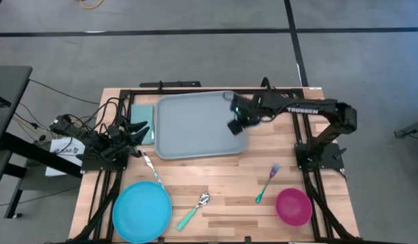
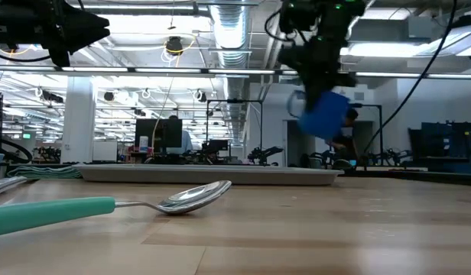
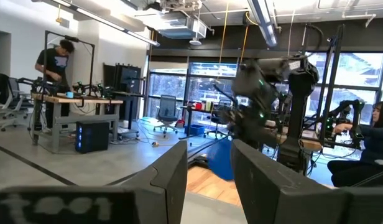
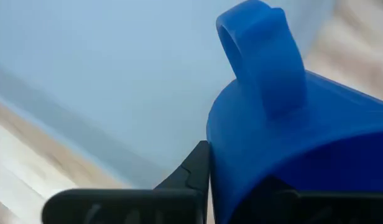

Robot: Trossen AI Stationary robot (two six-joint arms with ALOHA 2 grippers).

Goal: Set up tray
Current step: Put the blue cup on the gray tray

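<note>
My right gripper leaves the blue mug's base (image 2: 327, 126) free below its fingers. The tray's far corner (image 1: 223, 103) is empty, so I'll carry on lowering there until the mug stands flat.
The pale grey-blue tray (image 1: 192, 129) lies flat on the far middle of the table and shows edge-on in the low view (image 2: 212, 174). My right gripper (image 1: 237, 120) is shut on a blue mug (image 2: 325, 113), held above the tray's right end. The mug's loop handle (image 4: 261, 59) shows at the upper middle of the right wrist view, with the tray (image 4: 98, 74) below it. My left gripper (image 1: 138, 132) waits open and empty at the table's left, beside the tray's left edge. My right gripper holds the blue mug by its wall (image 4: 224, 163) near the handle, coming from above. One finger (image 4: 190, 177) lies against the outer wall; the other finger shows at the lower right of the right wrist view. The mug hangs tilted below the fingers, lifted clear of the tray.
A teal flat rectangle (image 1: 142, 122) lies left of the tray. A round blue plate (image 1: 141, 210), a knife (image 1: 150, 168), a teal-handled spoon (image 1: 195, 209), a fork (image 1: 267, 183) and a pink bowl (image 1: 293, 207) lie along the near half. People work at desks in the room beyond.
</note>
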